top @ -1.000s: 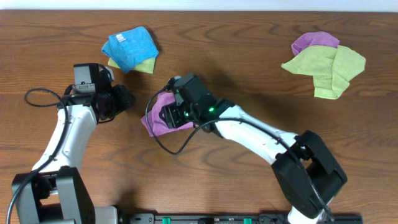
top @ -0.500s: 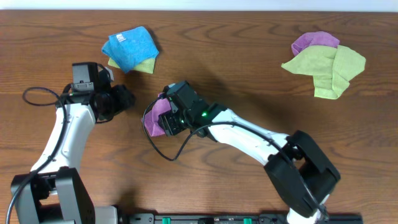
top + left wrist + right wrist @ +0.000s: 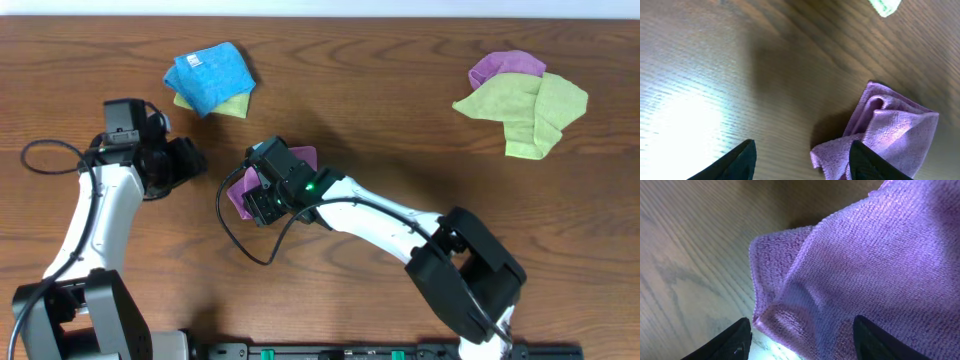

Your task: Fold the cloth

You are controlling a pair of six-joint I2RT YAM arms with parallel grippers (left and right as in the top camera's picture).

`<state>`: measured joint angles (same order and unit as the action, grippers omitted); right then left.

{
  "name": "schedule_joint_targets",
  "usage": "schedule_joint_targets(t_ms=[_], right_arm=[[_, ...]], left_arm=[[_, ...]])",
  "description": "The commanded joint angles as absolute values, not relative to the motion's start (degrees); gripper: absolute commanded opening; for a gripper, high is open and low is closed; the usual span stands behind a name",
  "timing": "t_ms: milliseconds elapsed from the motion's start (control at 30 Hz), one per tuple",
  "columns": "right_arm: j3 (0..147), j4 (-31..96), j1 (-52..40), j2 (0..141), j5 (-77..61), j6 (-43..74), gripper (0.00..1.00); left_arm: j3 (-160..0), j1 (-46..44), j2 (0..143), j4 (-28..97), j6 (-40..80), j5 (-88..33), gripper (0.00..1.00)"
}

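The purple cloth lies crumpled (image 3: pixel 304 156) and off to one side of the centre under my right gripper. So my right gripper should pull it toward the table's middle (image 3: pixel 376 164) and spread it out before the fold.
A purple cloth (image 3: pixel 238 188) lies crumpled on the wooden table, left of centre, mostly hidden under my right arm. My right gripper (image 3: pixel 262 192) is directly over it. In the right wrist view the purple cloth (image 3: pixel 865 265) fills the right and middle of the frame, with bare table at the left, and a folded corner lies between the spread fingers of the right gripper (image 3: pixel 805 342), which is open. My left gripper (image 3: pixel 190 160) is to the left of the cloth and apart from it. In the left wrist view the left gripper (image 3: pixel 802 162) is open and empty, with the cloth's edge (image 3: pixel 890 130) near its right finger.
A folded blue cloth on a yellow-green one (image 3: pixel 210 80) lies at the back left. A loose pile of yellow-green and purple cloths (image 3: pixel 520 100) lies at the back right. A black cable (image 3: pixel 235 235) attached to the right arm loops above the table.
My right gripper has moved left and slightly towards me over the purple cloth, which has stayed in place. My left arm has drawn a little to the left.
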<state>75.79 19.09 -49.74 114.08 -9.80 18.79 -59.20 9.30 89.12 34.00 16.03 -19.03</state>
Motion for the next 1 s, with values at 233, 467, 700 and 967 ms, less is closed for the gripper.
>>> schedule_joint_targets(t_ms=[233,467,700,967], right_arm=[[77.3,18.1,-50.3,118.1,-8.8,17.9,0.64],[78.2,16.1,-50.3,118.1,-7.9,17.9,0.32],[85.3,23.1,-50.3,117.8,-2.7,14.6,0.01],[94.9,36.8,-50.2,117.3,9.1,14.3,0.01]], left_arm=[[-60.6,10.1,87.9,34.6,14.9,-19.1,0.61],[-60.6,10.1,87.9,34.6,14.9,-19.1,0.61],[-60.6,10.1,87.9,34.5,14.9,-19.1,0.61],[-60.6,10.1,87.9,34.3,15.0,-19.1,0.61]])
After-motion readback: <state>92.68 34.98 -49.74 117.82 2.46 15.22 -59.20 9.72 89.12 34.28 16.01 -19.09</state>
